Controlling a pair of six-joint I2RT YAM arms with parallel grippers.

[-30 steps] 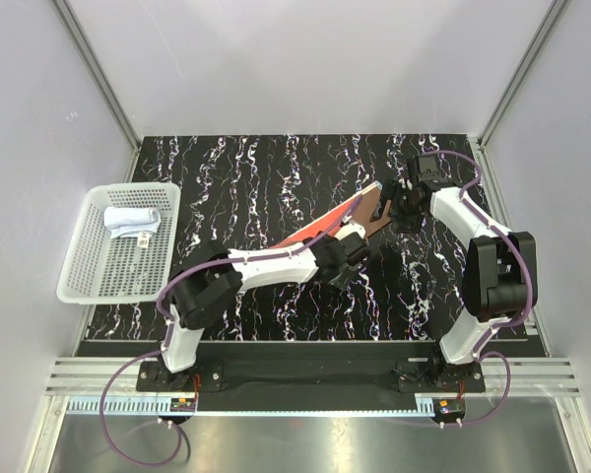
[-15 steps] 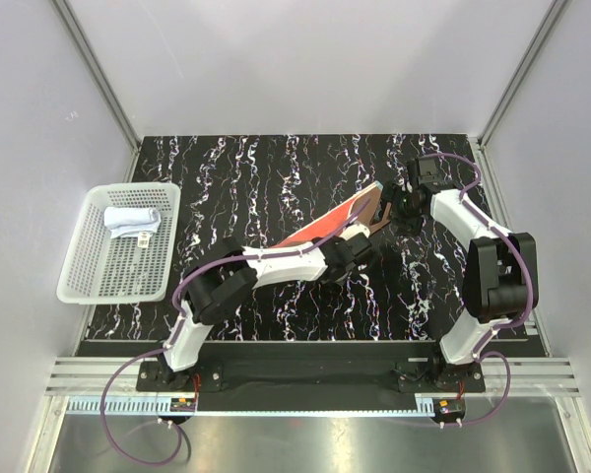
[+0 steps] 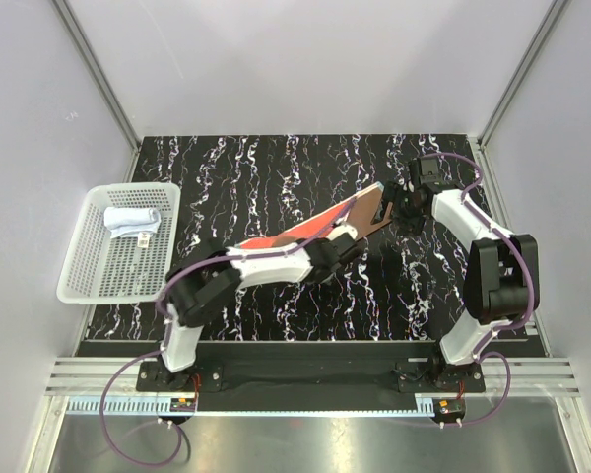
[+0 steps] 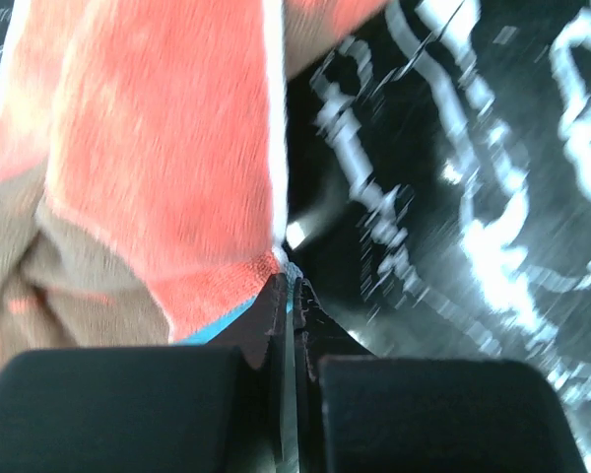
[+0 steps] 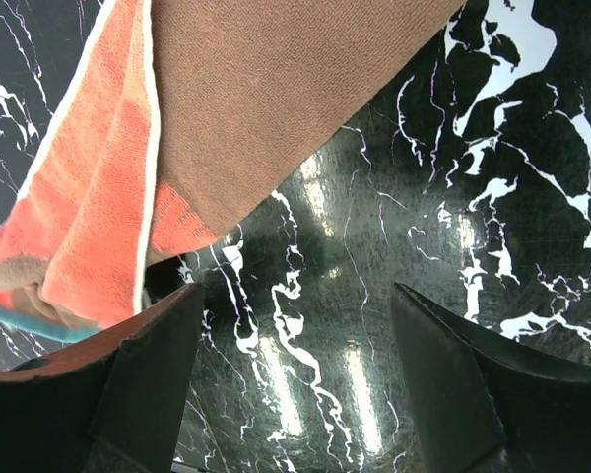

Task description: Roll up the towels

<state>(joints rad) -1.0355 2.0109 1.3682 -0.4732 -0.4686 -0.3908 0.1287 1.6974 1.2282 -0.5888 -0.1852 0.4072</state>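
Observation:
I should pull the towel's corner in my left gripper back toward the basket to open the towel's fold, because the rust-brown towel lies folded over itself.
The rust-brown towel with a red-orange patch lies aslant at mid table, part folded over. In the left wrist view the towel fills the upper left, and its teal and white edge sits pinched at the tips of my left gripper, which is shut on it. From above, the left gripper is at the towel's near right edge. My right gripper stands open over bare table, the towel just beyond its left finger. From above, the right gripper is beside the towel's far right end. The pale blue towel lies rolled in the basket.
A white perforated basket stands at the table's left edge. The black marbled table top stretches behind the towel. White walls enclose the table on three sides.
My left gripper has gone from open to shut on the towel's near edge, shifting slightly. The right gripper has stayed open in place.

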